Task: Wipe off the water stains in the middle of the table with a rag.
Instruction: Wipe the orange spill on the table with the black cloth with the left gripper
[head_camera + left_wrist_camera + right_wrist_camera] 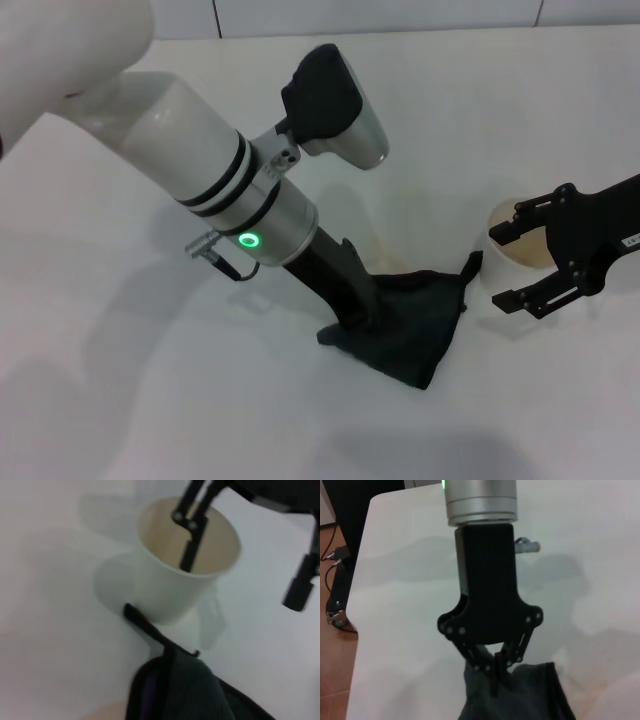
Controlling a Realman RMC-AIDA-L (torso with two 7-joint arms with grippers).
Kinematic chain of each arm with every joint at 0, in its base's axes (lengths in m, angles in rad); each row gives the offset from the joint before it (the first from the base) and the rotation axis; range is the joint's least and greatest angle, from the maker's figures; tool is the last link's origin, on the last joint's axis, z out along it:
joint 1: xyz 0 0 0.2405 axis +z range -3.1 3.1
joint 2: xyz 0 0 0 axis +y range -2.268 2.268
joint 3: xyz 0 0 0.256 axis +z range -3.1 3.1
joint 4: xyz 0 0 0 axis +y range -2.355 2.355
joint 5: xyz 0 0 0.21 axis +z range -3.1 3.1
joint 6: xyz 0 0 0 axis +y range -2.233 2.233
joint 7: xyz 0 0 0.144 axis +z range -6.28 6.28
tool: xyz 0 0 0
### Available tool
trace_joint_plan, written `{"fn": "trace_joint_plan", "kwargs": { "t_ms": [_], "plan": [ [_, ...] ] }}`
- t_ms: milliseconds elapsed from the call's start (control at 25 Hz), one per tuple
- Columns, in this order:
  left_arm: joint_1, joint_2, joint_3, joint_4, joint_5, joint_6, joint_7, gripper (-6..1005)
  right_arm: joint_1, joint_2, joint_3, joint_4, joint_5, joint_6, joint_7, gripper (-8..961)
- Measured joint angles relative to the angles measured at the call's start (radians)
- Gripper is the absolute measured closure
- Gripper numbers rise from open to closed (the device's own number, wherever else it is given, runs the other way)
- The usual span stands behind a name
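I should pull the rag back over the tan trace (384,256) with my left gripper, away from the cup, because the rag's pointed tail (473,266) reaches the cup's base.
The dark green-black rag (415,330) lies bunched on the white table (150,400) at the middle, its pointed tail toward the cup. My left gripper (360,320) reaches down onto the rag's near-left part. The right wrist view shows this gripper (495,672) shut on a fold of the rag (530,695). The water stain is mostly hidden under the rag; only a faint tan trace (388,263) shows at its far edge. My right gripper (495,268) is open at the right, hovering above the cup.
A white paper cup (505,262) stands upright just right of the rag's tail. In the left wrist view one right finger (187,555) is above the cup's opening and the other is outside it. The table's far edge meets a wall.
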Motion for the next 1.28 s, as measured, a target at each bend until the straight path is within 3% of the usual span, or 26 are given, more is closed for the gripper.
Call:
{"fn": "trace_joint_plan", "kwargs": {
  "t_ms": [120,760,1000,1280],
  "plan": [
    [0.001,0.004,-0.027,-0.006,0.009,-0.018,-0.01,945,-0.001,0.0,0.001,-0.001,0.0,0.0,0.0,109],
    [0.043,0.008,-0.35,-0.002,0.256,-0.032,-0.059,945,0.002,0.0,-0.003,-0.011,0.009,0.003,-0.001,109],
    [0.045,0.008,-0.366,-0.001,0.269,-0.041,-0.057,945,0.005,-0.001,0.0,-0.011,0.009,0.002,-0.001,109],
    [0.038,0.006,-0.317,0.0,0.257,-0.014,-0.046,945,0.007,-0.001,-0.003,-0.011,0.009,0.009,-0.001,109]
  ]
}}
